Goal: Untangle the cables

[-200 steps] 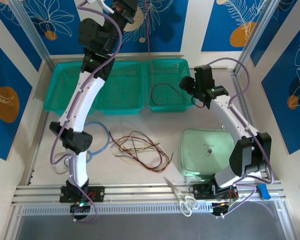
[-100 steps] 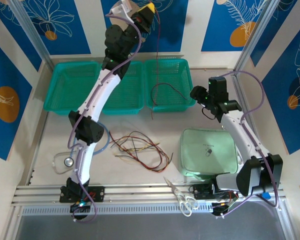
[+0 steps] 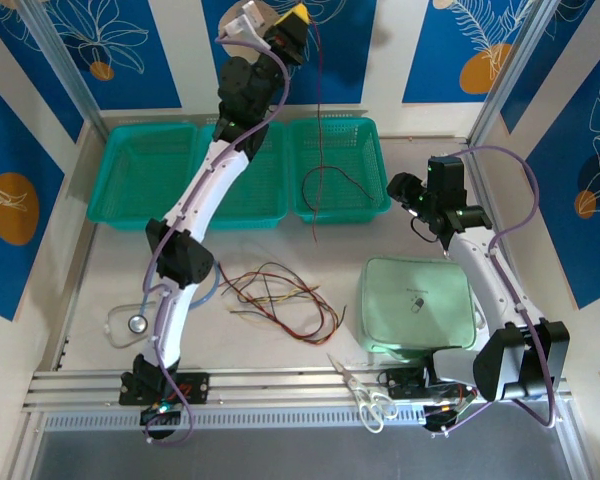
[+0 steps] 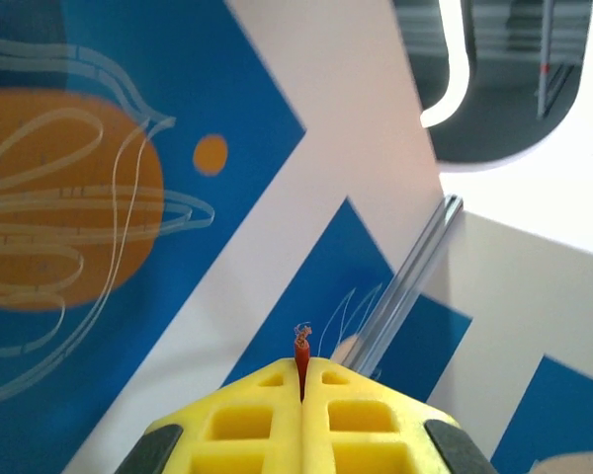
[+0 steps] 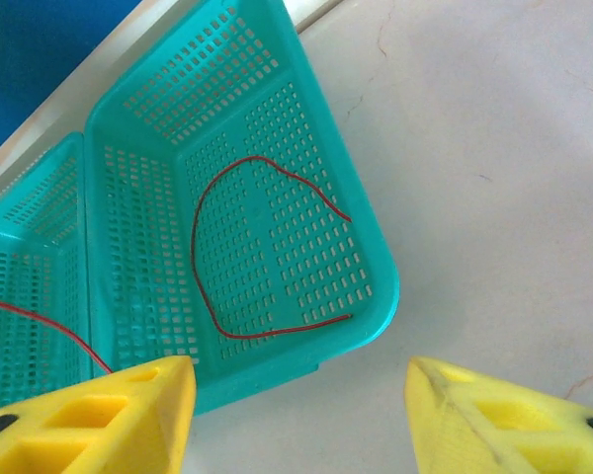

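Observation:
The red cable's lower end is hanging past the near rim of the teal basket, so my right gripper should guide the cable's lower part over the basket before my left gripper lowers the cable.
My left gripper is raised high against the back wall, shut on the top end of a red cable that hangs down with its lower end past the near rim of the right teal basket. In the left wrist view the cable's frayed tip sticks out between the closed yellow fingers of that gripper. A second red cable lies curled inside the basket. A tangle of red, black and tan cables rests on the table. My right gripper hovers open just off the basket's corner, holding nothing.
Two more teal baskets stand left of the right one. A light-blue stethoscope lies at the near left. A green pouch sits at the near right, and scissors lie at the front edge.
My left arm has swung right and downward, carrying the red cable until its lower end hangs just past the near rim of the right basket. The right arm has drawn back a little to the right.

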`<action>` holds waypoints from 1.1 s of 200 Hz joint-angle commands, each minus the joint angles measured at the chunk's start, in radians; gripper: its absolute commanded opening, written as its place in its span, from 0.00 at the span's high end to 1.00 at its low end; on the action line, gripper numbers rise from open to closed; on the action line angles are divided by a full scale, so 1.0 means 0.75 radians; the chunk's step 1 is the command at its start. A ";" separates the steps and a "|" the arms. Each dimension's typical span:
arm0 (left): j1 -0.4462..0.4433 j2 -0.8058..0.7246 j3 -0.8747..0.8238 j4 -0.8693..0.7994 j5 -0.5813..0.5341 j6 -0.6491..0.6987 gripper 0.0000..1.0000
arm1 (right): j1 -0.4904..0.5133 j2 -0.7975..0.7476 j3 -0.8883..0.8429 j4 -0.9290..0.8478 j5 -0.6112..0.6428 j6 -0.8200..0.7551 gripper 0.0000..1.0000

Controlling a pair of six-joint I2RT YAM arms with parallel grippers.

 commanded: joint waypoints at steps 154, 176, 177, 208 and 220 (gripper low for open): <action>-0.052 -0.067 -0.337 0.345 0.011 -0.182 1.00 | -0.031 -0.140 -0.102 -0.023 -0.039 -0.006 0.42; -0.080 -0.042 -0.263 0.293 0.010 -0.139 1.00 | -0.052 -0.139 -0.103 -0.028 -0.064 -0.016 0.42; -0.082 -0.038 -0.254 0.289 0.010 -0.135 1.00 | -0.054 -0.139 -0.103 -0.028 -0.067 -0.017 0.42; -0.102 0.045 0.066 0.142 0.014 -0.063 1.00 | -0.056 -0.127 -0.115 0.059 -0.262 -0.064 0.40; -0.102 0.030 0.066 0.171 -0.008 -0.080 1.00 | -0.027 -0.124 -0.142 0.187 -0.420 -0.130 0.39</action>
